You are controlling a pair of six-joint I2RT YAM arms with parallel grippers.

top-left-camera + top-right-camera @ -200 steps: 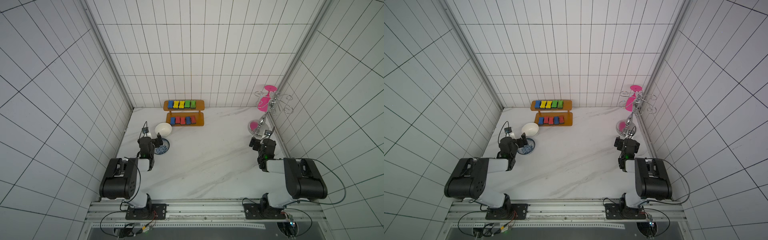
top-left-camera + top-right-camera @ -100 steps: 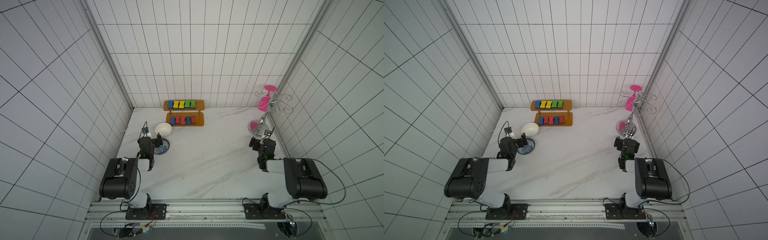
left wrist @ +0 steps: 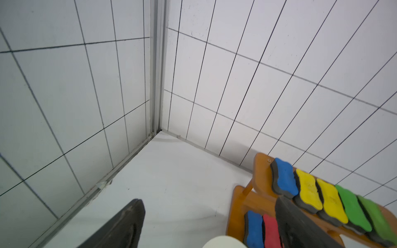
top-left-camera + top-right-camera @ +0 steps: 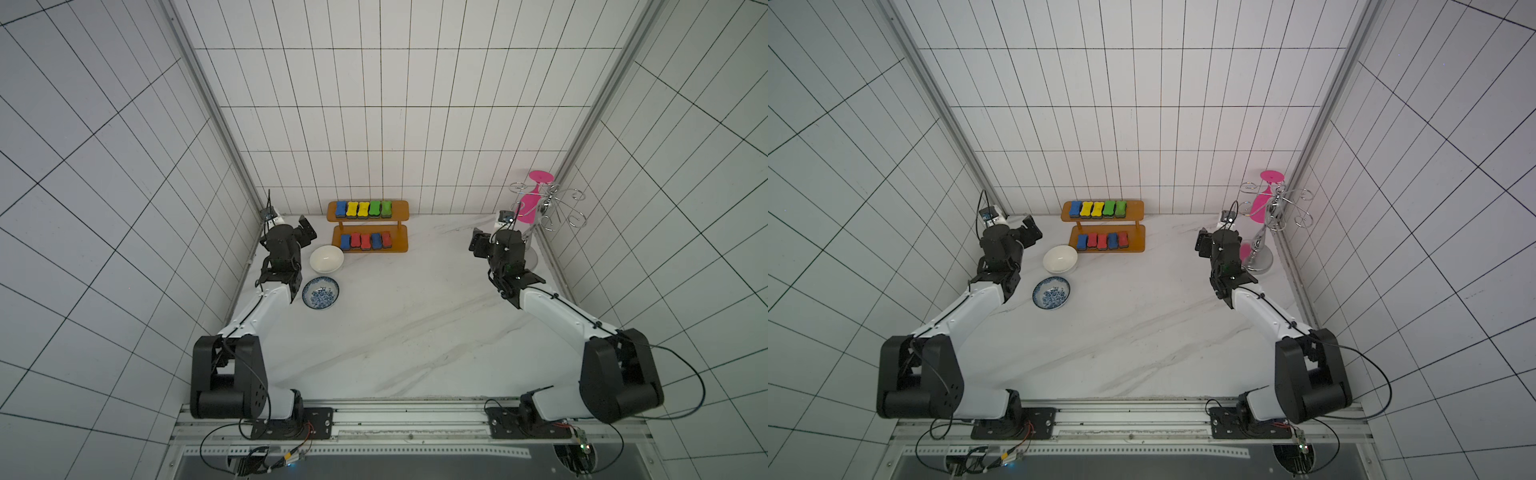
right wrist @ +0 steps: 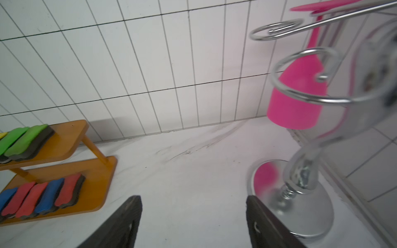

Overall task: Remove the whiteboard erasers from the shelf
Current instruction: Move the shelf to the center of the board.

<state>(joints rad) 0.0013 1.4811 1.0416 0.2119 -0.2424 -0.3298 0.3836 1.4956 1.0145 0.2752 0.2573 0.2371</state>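
Note:
My left gripper and right gripper are to take the shelf [image 4: 369, 227] by its upper board's ends [image 4: 331, 211] and pull it forward before removing erasers, because it stands close to the back wall.
The orange-brown two-tier shelf [image 4: 401, 210] [image 4: 1136, 210] stands against the back wall. Its upper board carries a row of whiteboard erasers [image 4: 363, 209]: blue, two yellow, two green. The lower board [image 4: 399, 246] holds blue, red, red, blue, red ones [image 4: 365, 241]. My left gripper [image 4: 307, 232] [image 3: 209, 200] hovers open just left of the shelf [image 3: 261, 163], holding nothing; one finger overlaps the lower row in the left wrist view. My right gripper [image 4: 478, 243] [image 5: 192, 198] is open and holds nothing, well to the right of the shelf [image 5: 71, 133] over bare tabletop.
A white bowl [image 4: 326, 258] and a blue-patterned dish [image 4: 320, 293] sit by the left arm, in front of the shelf's left end. A silver wire rack [image 4: 544, 208] [image 5: 300, 214] with a pink cup [image 4: 531, 203] [image 5: 294, 103] stands at the back right, close beside the right gripper.
Both arms have reached out from their folded poses, carrying both grippers up and toward the back wall. The erasers and shelf have not moved.

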